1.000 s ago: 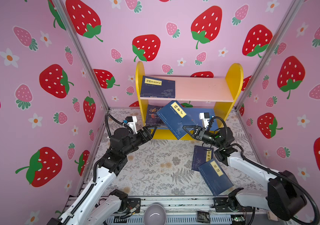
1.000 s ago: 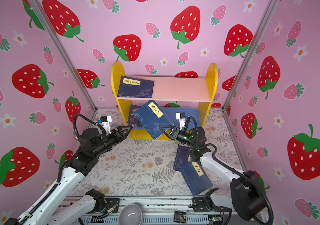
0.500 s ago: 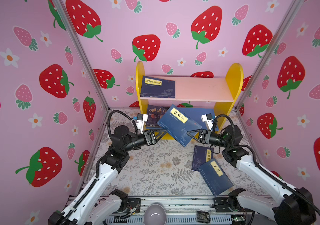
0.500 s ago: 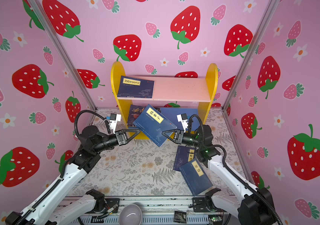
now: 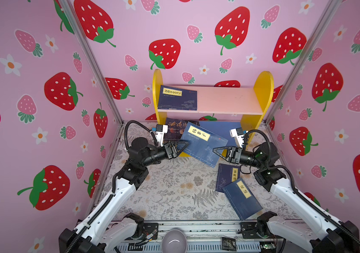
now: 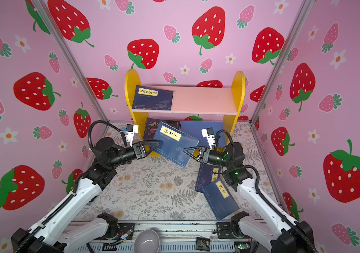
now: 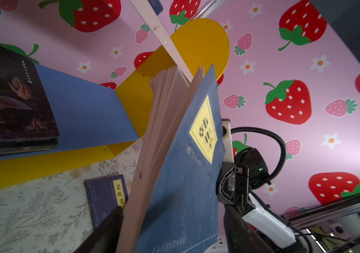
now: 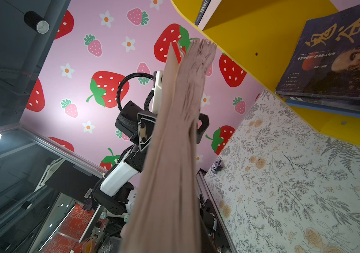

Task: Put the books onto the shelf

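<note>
The book hangs tilted (image 5: 202, 145) between my two grippers. My left gripper should bring it by its corner onto the upper board's book (image 5: 177, 98) before my right gripper pushes it straight.
A navy book (image 5: 201, 142) with a yellow label hangs tilted in front of the shelf's (image 5: 262, 87) blue lower board (image 5: 218, 129). My right gripper (image 5: 215, 151) is shut on its right edge. My left gripper (image 5: 184, 145) is open, its fingers (image 7: 238, 227) either side of the book's (image 7: 185, 175) left corner, with a gap on the cover side. Another navy book (image 5: 178, 98) lies on the pink upper board (image 5: 225, 100). A dark portrait book (image 5: 173, 129) lies on the lower tier. Two navy books (image 5: 227, 177) (image 5: 242, 199) overlap on the table at right.
Strawberry-print walls close in on three sides. A floral mat (image 5: 163, 186) covers the table. A grey bowl (image 5: 174, 242) and a black packet (image 5: 228, 243) sit on the front rail. The yellow base strip (image 7: 43, 166) runs along the shelf's front.
The right gripper has carried the book slightly right and down. The left gripper has reached forward to the book's left corner, its jaws spread wide and then narrowed around it.
</note>
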Robot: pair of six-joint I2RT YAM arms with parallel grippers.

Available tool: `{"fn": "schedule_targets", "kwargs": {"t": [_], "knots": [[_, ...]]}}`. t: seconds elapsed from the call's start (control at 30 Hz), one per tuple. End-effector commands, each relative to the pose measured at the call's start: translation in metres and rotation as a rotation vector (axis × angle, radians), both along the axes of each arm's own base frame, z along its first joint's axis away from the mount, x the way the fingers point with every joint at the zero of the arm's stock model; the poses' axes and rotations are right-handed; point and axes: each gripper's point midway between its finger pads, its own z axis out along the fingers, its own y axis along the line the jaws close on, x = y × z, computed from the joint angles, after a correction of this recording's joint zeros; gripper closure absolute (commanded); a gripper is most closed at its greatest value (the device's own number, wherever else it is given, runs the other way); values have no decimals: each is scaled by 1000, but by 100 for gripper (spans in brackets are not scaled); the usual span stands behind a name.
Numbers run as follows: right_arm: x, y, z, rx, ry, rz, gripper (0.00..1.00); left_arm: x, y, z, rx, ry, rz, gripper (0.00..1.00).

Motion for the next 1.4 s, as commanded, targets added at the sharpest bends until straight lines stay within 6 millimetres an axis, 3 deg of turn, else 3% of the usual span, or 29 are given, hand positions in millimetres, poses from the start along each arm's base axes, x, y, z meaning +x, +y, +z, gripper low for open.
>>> {"fn": "schedule_targets", "kwargs": {"t": [0.0,0.07,0.2,0.37,0.57,0.73,0.83,0.93,1.13,1.37], "knots": [[-7,-6,21,44,-61,-4,84,-5,-4,38,-61,-103,-28,49],[-5,-7,21,46,-60,-21,85,-6,-4,40,-71,-107,-31,63],[4,-7,21,65,-64,-60,85,-11,-1,46,-84,-121,-24,81],[24,-2,37,94,-103,-106,78,-20,7,77,-103,-177,12,100],[52,0,90,35,-286,-239,32,-9,21,146,-72,-253,121,100],[90,-25,120,-57,-375,-533,19,15,31,201,-45,-302,187,100],[104,-30,133,-101,-446,-614,19,41,38,220,-14,-286,222,100],[114,-28,143,-119,-513,-639,19,66,42,227,-28,-243,208,100],[133,-30,152,-107,-623,-761,20,104,53,218,-15,-170,208,100],[149,9,158,-131,-720,-763,20,132,65,205,-21,-127,249,100]]}}
